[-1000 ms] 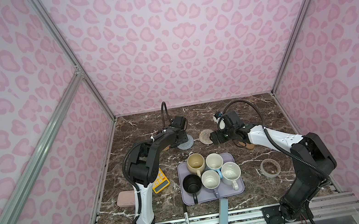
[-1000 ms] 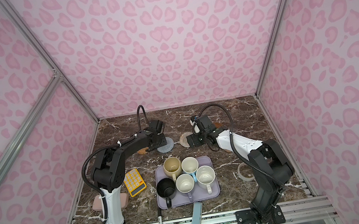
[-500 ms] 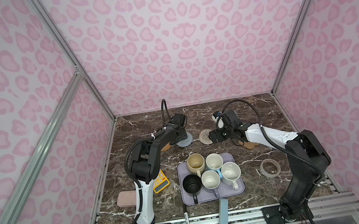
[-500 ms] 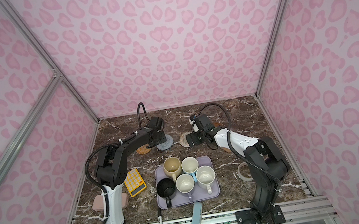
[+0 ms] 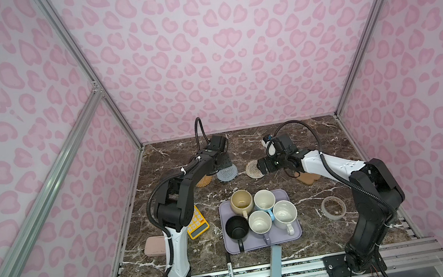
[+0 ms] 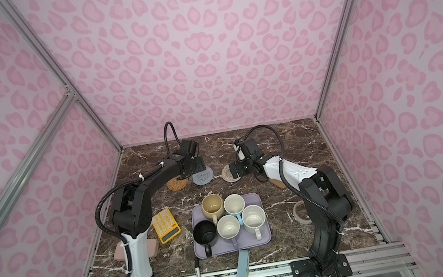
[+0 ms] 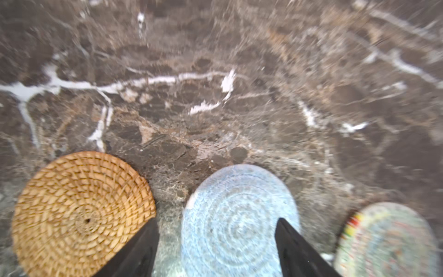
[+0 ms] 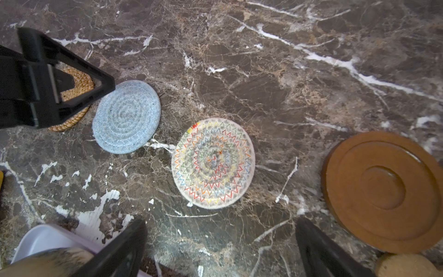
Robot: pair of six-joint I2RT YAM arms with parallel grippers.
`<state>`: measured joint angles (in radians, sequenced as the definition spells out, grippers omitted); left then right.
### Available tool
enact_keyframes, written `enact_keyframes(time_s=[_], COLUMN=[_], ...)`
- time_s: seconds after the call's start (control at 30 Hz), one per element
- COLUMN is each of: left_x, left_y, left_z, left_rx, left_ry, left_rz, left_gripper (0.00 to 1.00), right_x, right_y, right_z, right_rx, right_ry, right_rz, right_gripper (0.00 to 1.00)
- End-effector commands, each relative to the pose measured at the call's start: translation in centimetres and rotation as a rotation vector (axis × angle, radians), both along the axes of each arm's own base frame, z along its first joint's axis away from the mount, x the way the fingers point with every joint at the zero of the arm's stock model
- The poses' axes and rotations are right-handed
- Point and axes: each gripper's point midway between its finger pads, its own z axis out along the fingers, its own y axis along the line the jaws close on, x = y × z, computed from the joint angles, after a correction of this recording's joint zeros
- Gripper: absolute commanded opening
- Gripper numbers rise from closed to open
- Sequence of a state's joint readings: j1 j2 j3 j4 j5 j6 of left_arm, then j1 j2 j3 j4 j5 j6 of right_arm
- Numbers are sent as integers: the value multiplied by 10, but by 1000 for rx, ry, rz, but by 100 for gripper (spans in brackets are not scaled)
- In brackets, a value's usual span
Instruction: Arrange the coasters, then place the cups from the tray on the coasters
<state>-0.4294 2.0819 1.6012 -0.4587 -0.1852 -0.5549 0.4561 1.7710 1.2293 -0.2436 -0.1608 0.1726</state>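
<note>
The brown disc is farther away from the cream coaster than the grey-blue coaster is, so my right gripper will slide the brown disc (image 8: 383, 191) toward the row, but only after it next lowers to the cream coaster.
Three woven coasters lie in a row at the back of the table: orange (image 5: 204, 181), grey-blue (image 5: 227, 173) and cream (image 5: 253, 169). My left gripper (image 7: 217, 219) hangs open just over the grey-blue coaster (image 7: 235, 220), holding nothing. My right gripper (image 8: 220, 220) is open over bare marble beside the cream coaster (image 8: 213, 163). The brown disc (image 8: 383, 191) and the cork paw (image 5: 309, 178) lie under the right arm. The lavender tray (image 5: 295, 234) holds the beige (image 5: 241, 201), light blue (image 5: 264, 199), black (image 5: 236, 227), lavender (image 5: 259, 222) and speckled white (image 5: 284, 213) cups.
A yellow calculator (image 5: 197, 223) and a pink case (image 5: 154, 246) lie by the left arm's base. A tape roll (image 5: 333, 207) sits right of the tray. A black pen (image 5: 230, 275) and a blue-grey bar (image 5: 275, 268) lie at the front edge.
My left gripper's jaws have widened over the grey-blue coaster, which now lies flat on the table. The right arm has barely shifted.
</note>
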Motion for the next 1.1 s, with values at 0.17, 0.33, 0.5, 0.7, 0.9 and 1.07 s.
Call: enact_keyframes(time_s=[0.17, 0.33, 0.5, 0.7, 0.9, 1.07], left_x=[-23, -52, -76, -92, -100, -101], left_y=[-20, -26, -21, -12, -11, -10], left_z=[76, 88, 86, 72, 69, 74], left_rx=[-242, -341, -366, -354, -363, -366], left_ry=[-125, -123, -118, -89, -80, -94], left_rz=[-96, -155, -161, -149, -145, -146], left_gripper=[91, 99, 100, 100, 99, 100], right_x=[-2, 1, 6, 13, 15, 15], right_y=[-6, -9, -5, 3, 14, 10], right_z=[-28, -52, -69, -89, -103, -119], right_rx=[-32, -88, -118, -150, -178, -218], right_ry=[80, 120, 146, 176, 197, 238], right_rz=[-31, -56, -56, -52, -51, -92], right_gripper=[92, 87, 80, 71, 63, 58])
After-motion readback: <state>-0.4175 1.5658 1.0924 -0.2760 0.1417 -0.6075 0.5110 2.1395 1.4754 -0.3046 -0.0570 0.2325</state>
